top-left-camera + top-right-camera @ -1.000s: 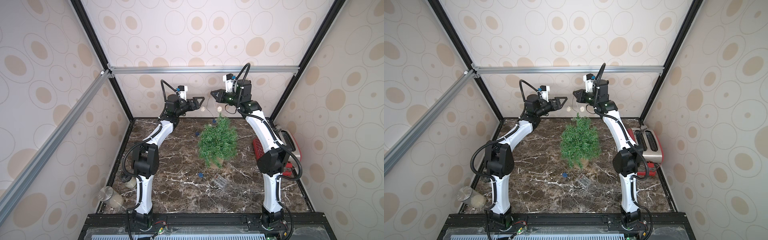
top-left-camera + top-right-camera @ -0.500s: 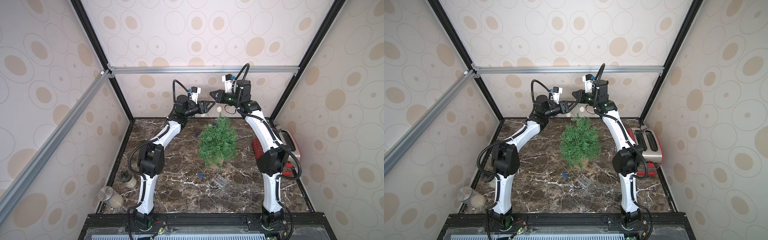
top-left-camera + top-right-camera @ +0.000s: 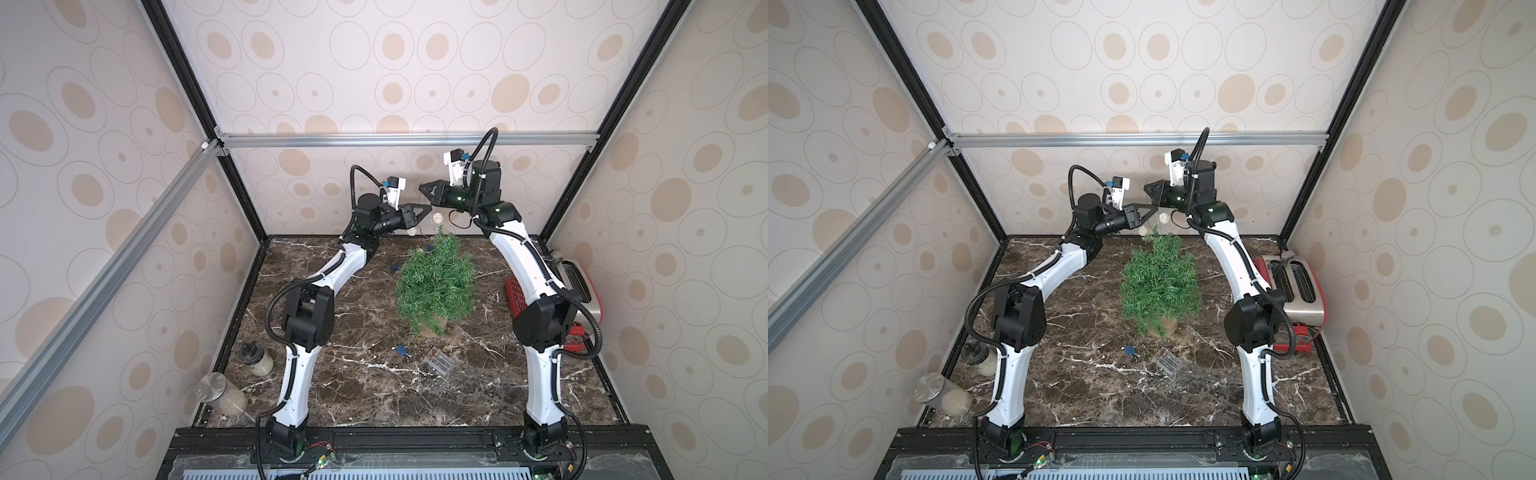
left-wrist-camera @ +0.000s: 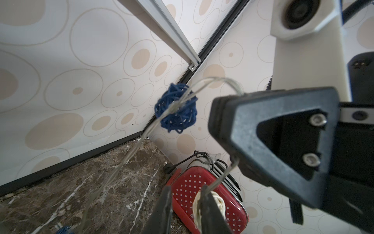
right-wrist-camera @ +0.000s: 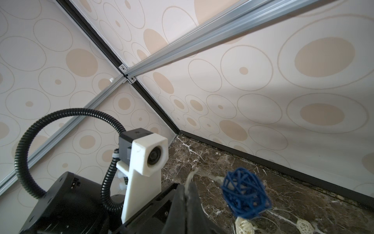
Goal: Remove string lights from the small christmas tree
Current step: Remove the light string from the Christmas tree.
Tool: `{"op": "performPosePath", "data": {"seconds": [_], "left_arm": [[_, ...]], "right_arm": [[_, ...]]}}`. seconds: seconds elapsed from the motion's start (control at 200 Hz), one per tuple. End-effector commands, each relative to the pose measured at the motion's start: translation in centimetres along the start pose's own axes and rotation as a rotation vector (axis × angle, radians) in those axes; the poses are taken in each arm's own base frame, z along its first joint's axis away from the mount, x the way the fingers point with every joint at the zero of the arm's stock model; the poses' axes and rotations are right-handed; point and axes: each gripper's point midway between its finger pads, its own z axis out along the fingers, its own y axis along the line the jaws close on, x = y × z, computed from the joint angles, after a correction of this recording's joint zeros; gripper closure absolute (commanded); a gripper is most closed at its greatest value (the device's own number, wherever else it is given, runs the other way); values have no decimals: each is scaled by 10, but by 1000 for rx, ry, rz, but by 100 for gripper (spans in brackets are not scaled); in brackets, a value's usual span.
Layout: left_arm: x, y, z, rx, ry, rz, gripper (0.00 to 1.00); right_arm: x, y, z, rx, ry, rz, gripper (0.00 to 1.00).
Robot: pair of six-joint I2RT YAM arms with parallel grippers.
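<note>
My right gripper is on the wire (image 4: 229, 170), so next my left gripper takes the wire at the cream ball (image 4: 208, 195) and pulls back, to free my right gripper for the treetop.
The small christmas tree (image 3: 436, 282) (image 3: 1160, 282) stands mid-table in its tan pot. Both grippers meet high above its tip, at the back. My right gripper (image 3: 424, 189) (image 5: 187, 188) is shut on the pale wire of the string lights, and a blue ball (image 5: 244, 198) (image 4: 176, 109) hangs just past it. My left gripper (image 3: 426, 208) (image 4: 185, 190) sits right under it. Its fingers stand a little apart, with the wire and a cream ball (image 4: 217, 200) against one finger. Two cream balls (image 3: 437, 217) dangle over the treetop. The clear battery box (image 3: 438, 362) lies in front of the pot.
A red toaster (image 3: 577, 286) (image 4: 188, 178) stands at the right wall behind the right arm. Two jars (image 3: 257, 359) lie at the front left edge. Loose blue balls (image 3: 401, 350) of the string lie on the marble around the tree.
My left arm has swung right, up to the right gripper, and its jaws have narrowed from wide open around the wire. The right arm has held still.
</note>
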Motion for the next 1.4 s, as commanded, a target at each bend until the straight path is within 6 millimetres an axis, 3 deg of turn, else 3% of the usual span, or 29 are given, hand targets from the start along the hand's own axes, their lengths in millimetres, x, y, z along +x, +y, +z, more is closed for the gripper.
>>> {"op": "performPosePath", "data": {"seconds": [0.0,0.05,0.145,0.331,0.456,0.476,0.541,0.831,1.097,1.397], "left_arm": [[-19,-30,4,98,-40,27,79],[-20,-32,4,108,-46,24,80],[-22,-34,4,109,-53,23,100],[-33,-33,1,65,-102,31,100],[-47,-27,-1,9,-169,36,100],[-49,-26,-1,4,-180,38,100],[-60,-28,-1,3,-220,41,100],[-88,-32,1,-7,-300,59,100],[-102,-30,3,-21,-321,74,100],[-84,-41,-20,-47,-306,79,100]], "right_arm": [[-2,7,2,-20,-12,-9,100],[-2,6,2,-19,-11,-7,100],[-1,6,2,-16,-11,-7,100],[-1,4,-1,1,-17,-6,100],[-8,3,-8,30,-41,-4,70],[2,-4,-6,43,-24,10,64],[1,-4,-11,55,-35,12,52],[-13,-5,-41,115,-98,8,29],[-15,0,-63,130,-137,20,27],[5,-1,-79,153,-127,47,27]]}}
